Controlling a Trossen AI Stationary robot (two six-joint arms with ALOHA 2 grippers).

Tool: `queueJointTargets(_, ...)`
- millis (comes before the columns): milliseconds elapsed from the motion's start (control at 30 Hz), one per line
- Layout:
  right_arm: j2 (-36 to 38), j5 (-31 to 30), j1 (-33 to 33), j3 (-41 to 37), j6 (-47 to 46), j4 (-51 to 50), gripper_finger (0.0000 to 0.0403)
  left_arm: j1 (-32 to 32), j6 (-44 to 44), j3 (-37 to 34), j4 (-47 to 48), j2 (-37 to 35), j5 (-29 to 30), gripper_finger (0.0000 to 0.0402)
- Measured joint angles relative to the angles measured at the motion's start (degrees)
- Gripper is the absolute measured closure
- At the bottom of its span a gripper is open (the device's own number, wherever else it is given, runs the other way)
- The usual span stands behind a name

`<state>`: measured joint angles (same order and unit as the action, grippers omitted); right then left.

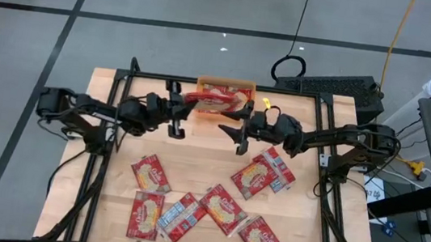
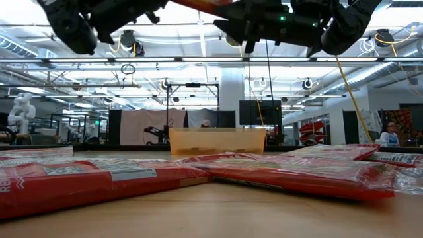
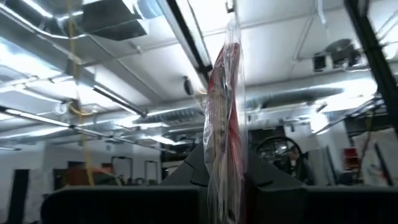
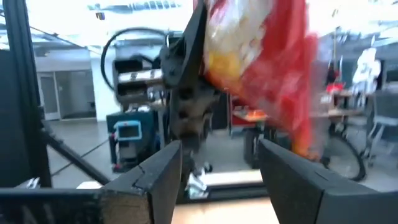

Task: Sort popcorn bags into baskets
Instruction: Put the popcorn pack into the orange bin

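The popcorn bag in my left gripper (image 1: 210, 100) is crosswise to the bags in the orange basket, so the robot's right gripper should first take its loose end (image 1: 232, 101) and turn the bag.
One red popcorn bag (image 1: 216, 101) is in the air over the orange basket (image 1: 226, 81), which stands at the table's far edge and also shows in the low view (image 2: 217, 140). My left gripper (image 1: 177, 115) is shut on this bag. In its wrist view the bag (image 3: 225, 106) shows edge-on. My right gripper (image 1: 237, 135) is open and hovers just right of the bag, in front of the basket, touching nothing. Its wrist view (image 4: 221, 171) faces the bag (image 4: 267, 56). Several more bags (image 1: 224, 209) lie flat on the near half of the table. My left gripper pinches the popcorn bag's left end (image 3: 224, 186) between its two fingers (image 3: 186, 180). The fingers come in level from the table's left. The bag is lifted clear and sticks out past the fingers toward the right, over the basket, standing roughly on edge.
Loose bags lie in a cluster on the near half of the table, some overlapping (image 1: 182, 216), and two sit near the right arm (image 1: 265, 171). Bare wood (image 1: 195, 155) shows between the grippers and these bags. A black frame (image 1: 122, 86) borders the table.
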<state>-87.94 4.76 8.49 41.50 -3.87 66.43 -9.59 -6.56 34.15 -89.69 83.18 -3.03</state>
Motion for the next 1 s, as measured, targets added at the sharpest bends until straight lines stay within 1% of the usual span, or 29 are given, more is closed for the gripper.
queueJointTargets(67,0.02,0.11,-0.14,0.0,2.23,1.34,0.0199,0.06,0.54,1.47,-0.08,1.83,-0.32,0.0372)
queueJointTargets(133,-0.06,1.57,-0.31,-0.06,3.53,2.41,0.0202,0.03,0.89,2.23,-0.28,3.22,-1.36,0.0372)
queueJointTargets(233,-0.06,2.93,-0.33,-0.07,3.99,4.87,0.0219,0.06,0.91,2.68,-0.37,3.67,-2.3,0.0372)
queueJointTargets(467,-0.07,2.27,-0.18,-0.07,4.25,6.62,0.0302,-0.02,0.46,2.71,-0.31,3.69,-2.97,0.0371)
queueJointTargets(567,-0.07,0.63,0.13,-0.04,3.02,5.87,0.032,-0.09,0.23,2.69,0.22,3.25,-3.29,0.0371)
queueJointTargets(667,-0.02,1.35,0.13,-0.04,2.81,5.82,0.0306,-0.09,-0.42,2.69,0.37,3.07,-4.54,0.0371)
queueJointTargets(867,-0.01,1.41,0.02,-0.04,2.9,7.9,0.024,-0.04,0.34,2.69,0.05,3.05,-5.78,0.0371)
queueJointTargets(1000,0.0,1.3,0.02,0.0,2.97,8.7,0.0227,-0.02,0.81,2.59,0.41,2.99,-7.72,0.0371)
